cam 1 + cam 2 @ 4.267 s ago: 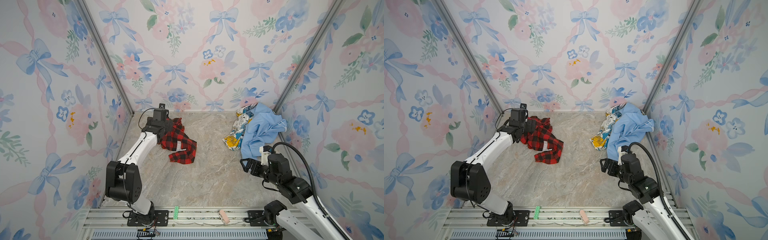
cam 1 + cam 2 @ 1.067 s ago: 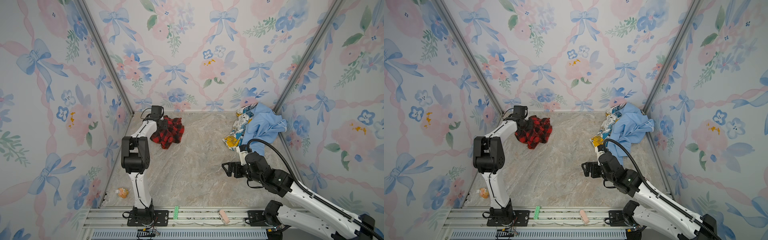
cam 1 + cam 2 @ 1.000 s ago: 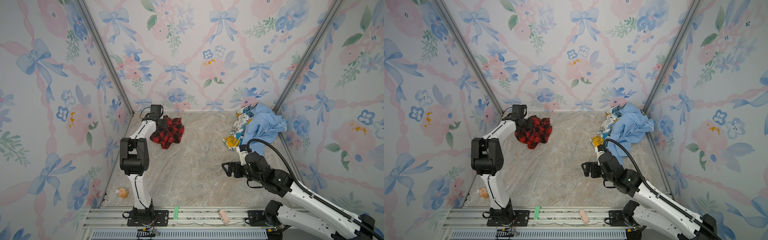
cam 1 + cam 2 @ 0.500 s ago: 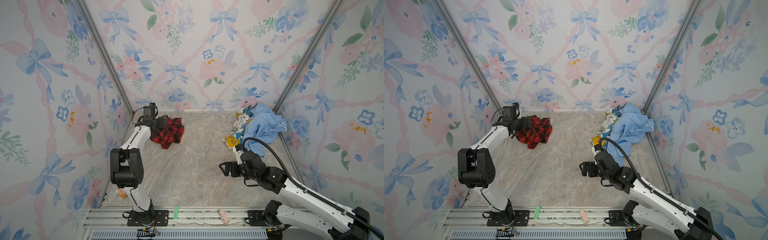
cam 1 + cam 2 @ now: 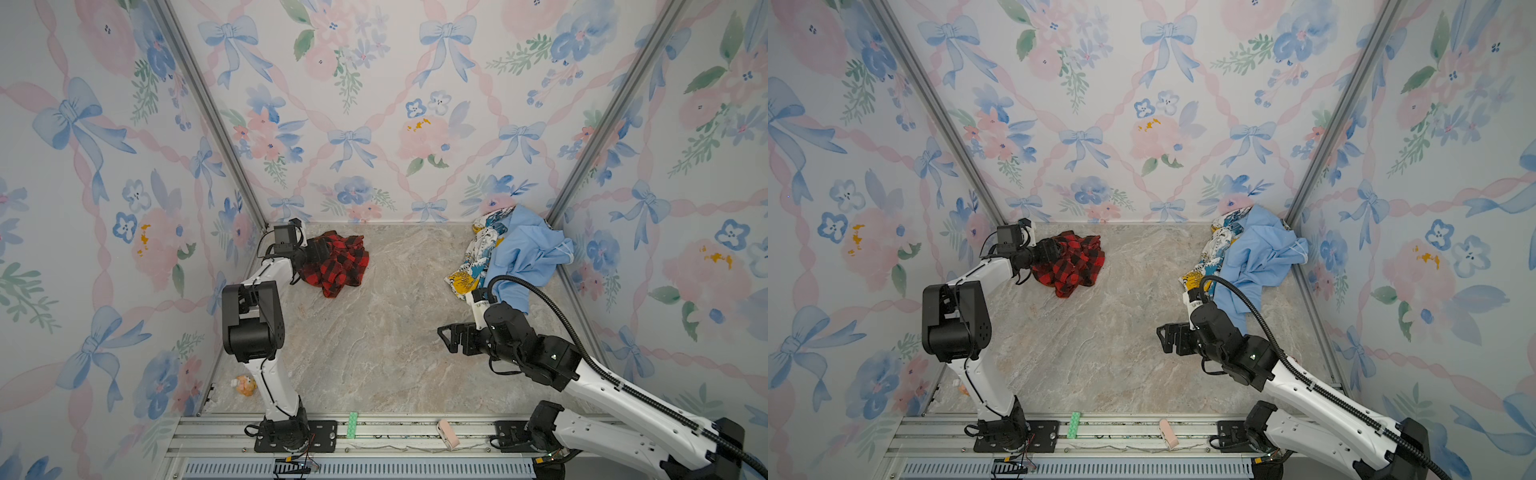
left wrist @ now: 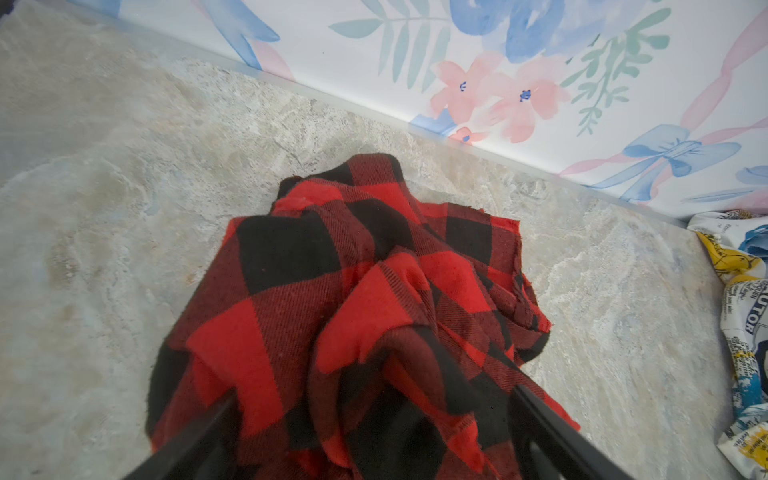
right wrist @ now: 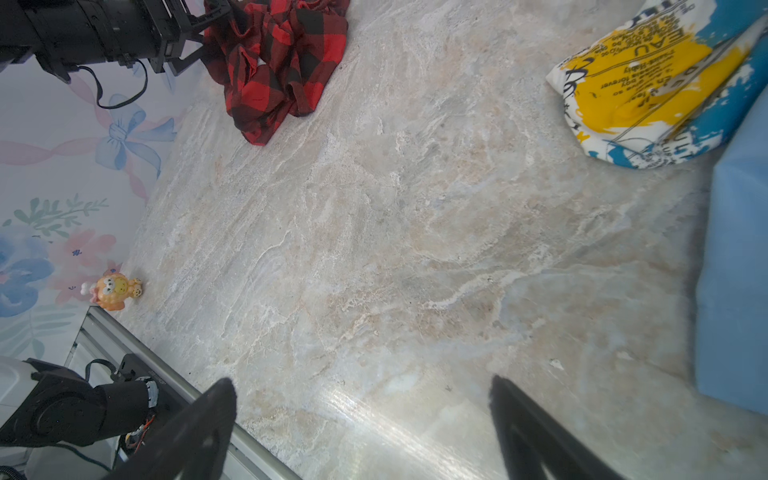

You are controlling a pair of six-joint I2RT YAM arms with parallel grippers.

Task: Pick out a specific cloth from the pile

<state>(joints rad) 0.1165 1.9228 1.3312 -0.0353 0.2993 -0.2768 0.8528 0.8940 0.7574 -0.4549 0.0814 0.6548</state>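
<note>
The plaid cloth (image 5: 339,262) is piled up in overlapping folds (image 6: 380,312), so it will stay bunched and come along as one clump when I carry it toward the corner.
The cloth (image 5: 338,264), red and black plaid, lies bunched on the marble floor near the back left corner, apart from the pile. My left gripper (image 5: 311,254) is open at its left edge. In the left wrist view the plaid cloth (image 6: 332,291) heaps loosely between the wide-apart fingers (image 6: 195,432). The pile (image 5: 521,257) sits in the back right corner: a light blue cloth over a white one printed blue and yellow (image 5: 473,266). My right gripper (image 5: 451,338) hovers open over bare floor in front of the pile, with nothing between its fingers (image 7: 216,407).
Floral walls close in the floor on three sides. A small orange toy (image 5: 245,384) stands at the front left by the wall. On the front rail lie a green strip (image 5: 352,424) and a pink piece (image 5: 446,432).
My left gripper has shifted slightly left and is open at the plaid cloth, which stays bunched at the back left. The left arm's elbow has swung. The right gripper drifted slightly left.
</note>
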